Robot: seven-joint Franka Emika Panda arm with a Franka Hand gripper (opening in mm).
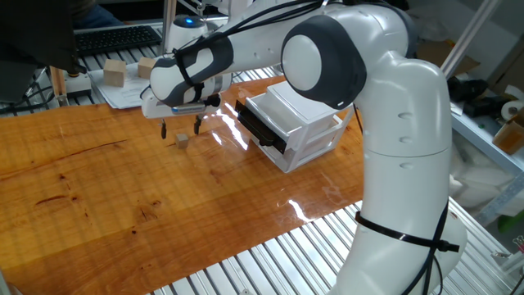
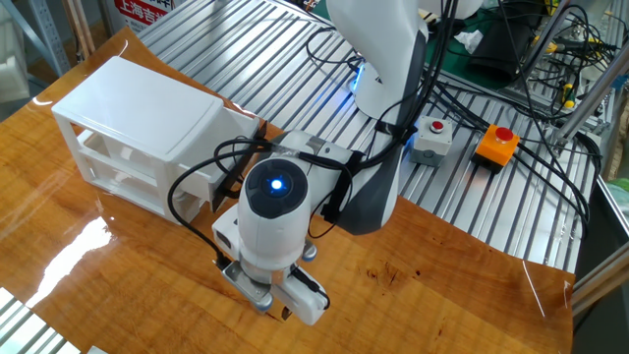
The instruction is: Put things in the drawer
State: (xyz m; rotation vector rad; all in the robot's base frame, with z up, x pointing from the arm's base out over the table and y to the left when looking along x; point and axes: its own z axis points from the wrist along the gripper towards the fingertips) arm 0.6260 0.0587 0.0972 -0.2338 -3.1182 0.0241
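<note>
The tiny tan cube (image 1: 182, 141) will fit inside when I lower it, because the open gap (image 1: 276, 114) behind the drawer's black front is wider than the cube.
The tiny tan cube (image 1: 182, 141) lies on the wooden table left of the white two-drawer cabinet (image 1: 304, 115). The cabinet's upper black-fronted drawer (image 1: 259, 127) faces the cube and stands pulled out a little. My gripper (image 1: 180, 128) is open, fingers pointing down, just above the cube with one finger on each side of it, and holds nothing. In the other fixed view the wrist (image 2: 272, 211) covers the cube and the fingertips. The cabinet (image 2: 133, 113) shows there from the side.
Two larger wooden blocks (image 1: 115, 74) sit on paper at the table's back edge, near a keyboard (image 1: 115, 38). A grey button box (image 2: 432, 140), an orange button box (image 2: 496, 145) and cables lie on the metal rack behind the arm.
</note>
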